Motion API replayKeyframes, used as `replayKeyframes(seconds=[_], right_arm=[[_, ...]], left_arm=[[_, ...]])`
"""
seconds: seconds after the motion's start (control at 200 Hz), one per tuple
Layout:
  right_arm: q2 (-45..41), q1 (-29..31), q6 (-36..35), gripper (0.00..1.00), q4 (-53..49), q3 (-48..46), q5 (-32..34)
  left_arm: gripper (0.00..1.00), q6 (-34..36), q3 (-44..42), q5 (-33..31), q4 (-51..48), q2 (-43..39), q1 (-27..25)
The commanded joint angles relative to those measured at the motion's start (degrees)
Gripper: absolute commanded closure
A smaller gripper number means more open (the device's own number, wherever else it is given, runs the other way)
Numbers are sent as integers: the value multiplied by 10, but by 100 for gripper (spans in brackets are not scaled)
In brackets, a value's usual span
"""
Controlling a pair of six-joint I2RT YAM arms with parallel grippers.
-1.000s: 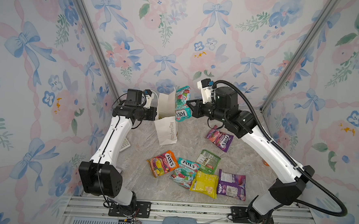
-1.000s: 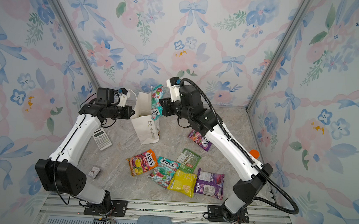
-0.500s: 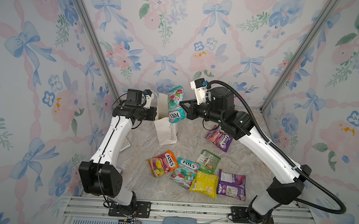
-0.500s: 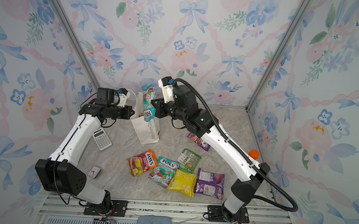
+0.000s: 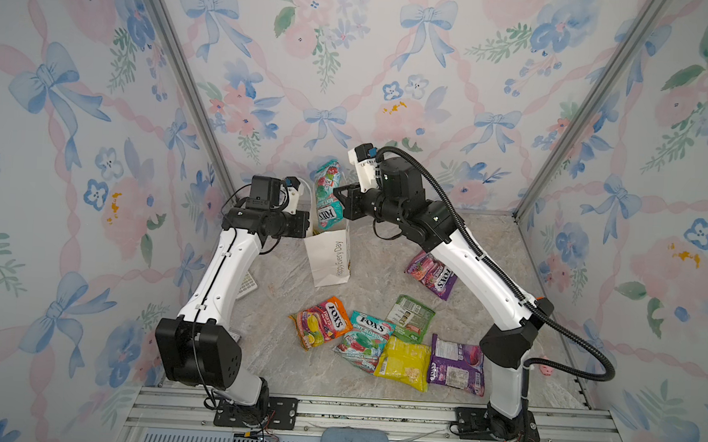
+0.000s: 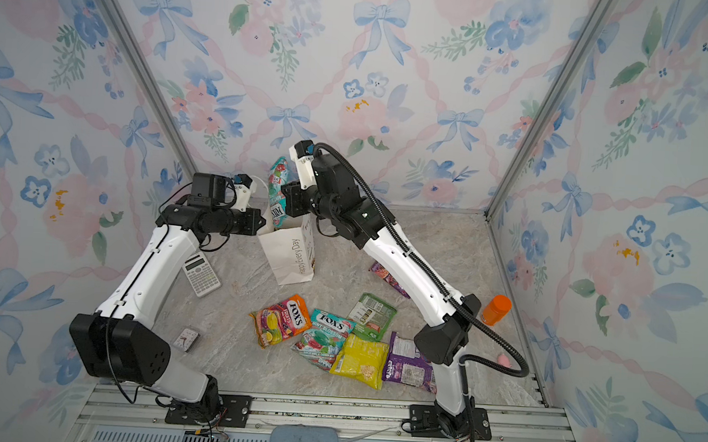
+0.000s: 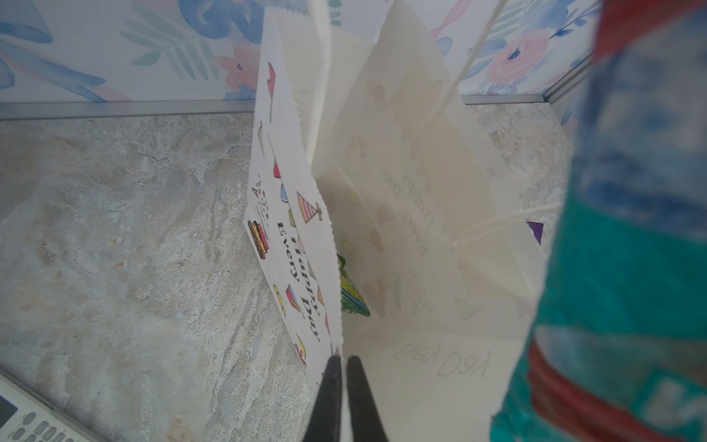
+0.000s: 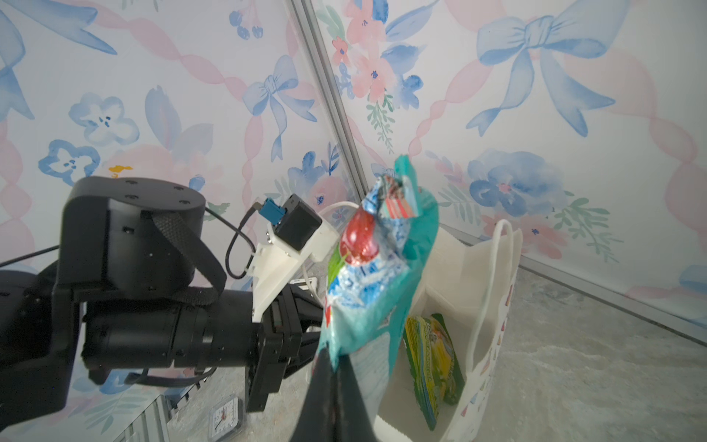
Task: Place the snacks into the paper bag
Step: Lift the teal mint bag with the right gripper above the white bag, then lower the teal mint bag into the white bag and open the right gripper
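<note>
The teal packet (image 5: 328,190) hangs upright over the paper bag's opening (image 8: 449,302), so my right gripper keeps lowering it until it is inside the bag, and then lets go.
The white paper bag (image 5: 330,257) stands open at the back of the table. My left gripper (image 7: 343,359) is shut on the bag's rim (image 7: 336,306), on its left side. My right gripper (image 8: 333,354) is shut on a teal snack packet (image 5: 328,195), which hangs upright over the bag's mouth. A green and yellow packet (image 8: 432,356) lies inside the bag. Loose on the table in front are orange (image 5: 324,322), teal (image 5: 364,335), green (image 5: 411,318), yellow (image 5: 403,362) and purple (image 5: 457,364) packets. A further purple packet (image 5: 432,274) lies under the right arm.
A calculator (image 6: 202,274) and a small clock (image 6: 187,339) lie on the left of the table. An orange-capped bottle (image 6: 495,309) and a pink pig toy (image 6: 503,358) sit by the right wall. The floral back wall rises close behind the bag.
My right gripper has carried the teal packet leftward, from beside the bag to over its mouth. The left arm and the bag have stayed put.
</note>
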Motion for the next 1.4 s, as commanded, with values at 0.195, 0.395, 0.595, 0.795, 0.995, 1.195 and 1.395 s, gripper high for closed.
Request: replayKeyframes(seconds=[0.195, 0.395, 0.595, 0.795, 0.995, 1.195, 1.395], right_arm=[[67, -11, -23, 100, -35, 113, 28], [83, -14, -31, 100, -52, 112, 52], [92, -15, -32, 100, -56, 104, 53], [112, -15, -14, 100, -45, 108, 25], [134, -18, 7, 100, -36, 120, 4], [149, -23, 21, 100, -29, 132, 1], [148, -36, 35, 98, -31, 130, 1]], left_arm=[[100, 4, -3, 5, 14, -18, -5], [100, 4, -3, 5, 14, -18, -5], [100, 5, -4, 3, 14, -20, -5], [100, 5, -4, 3, 14, -17, -5], [100, 5, -4, 3, 14, -19, -5], [100, 4, -4, 4, 14, -18, -6], [100, 6, -4, 3, 14, -19, -5]])
